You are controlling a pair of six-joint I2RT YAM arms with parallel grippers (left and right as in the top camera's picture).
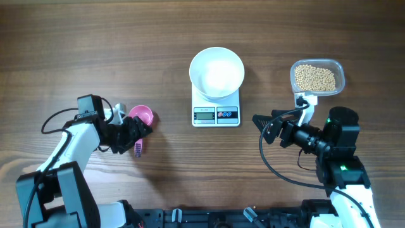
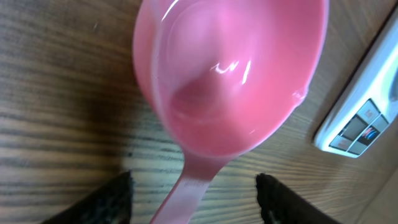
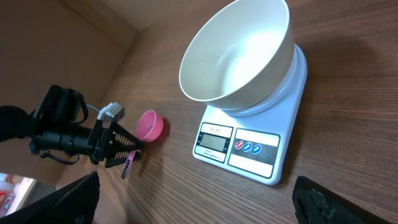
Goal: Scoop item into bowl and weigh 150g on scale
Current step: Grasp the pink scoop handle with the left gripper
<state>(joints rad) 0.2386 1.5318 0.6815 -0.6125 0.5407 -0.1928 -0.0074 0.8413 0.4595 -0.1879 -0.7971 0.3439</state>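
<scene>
The pink scoop (image 1: 143,114) lies far from the clear tub, so my left gripper should take the handle (image 2: 198,170) near the cup and offer the handle's end to my right gripper.
The white bowl (image 1: 217,71) stands empty on the white scale (image 1: 216,109) at the table's middle. The tan beans (image 1: 316,77) fill a clear tub at the right. A pink scoop (image 1: 142,116) lies left of the scale, its handle pointing toward the front edge. My left gripper (image 1: 136,133) straddles that handle; in the left wrist view the handle (image 2: 194,190) runs between the two dark fingers (image 2: 115,199) with a gap on each side, so the jaws are open. My right gripper (image 1: 262,126) is open and empty, right of the scale. The right wrist view shows the bowl (image 3: 236,53), scale (image 3: 249,146) and scoop (image 3: 150,126).
The clear tub (image 1: 340,71) sits at the back right, beyond my right arm. A corner of the scale (image 2: 360,118) shows close to the scoop's right side. Cables trail from both arms near the front edge.
</scene>
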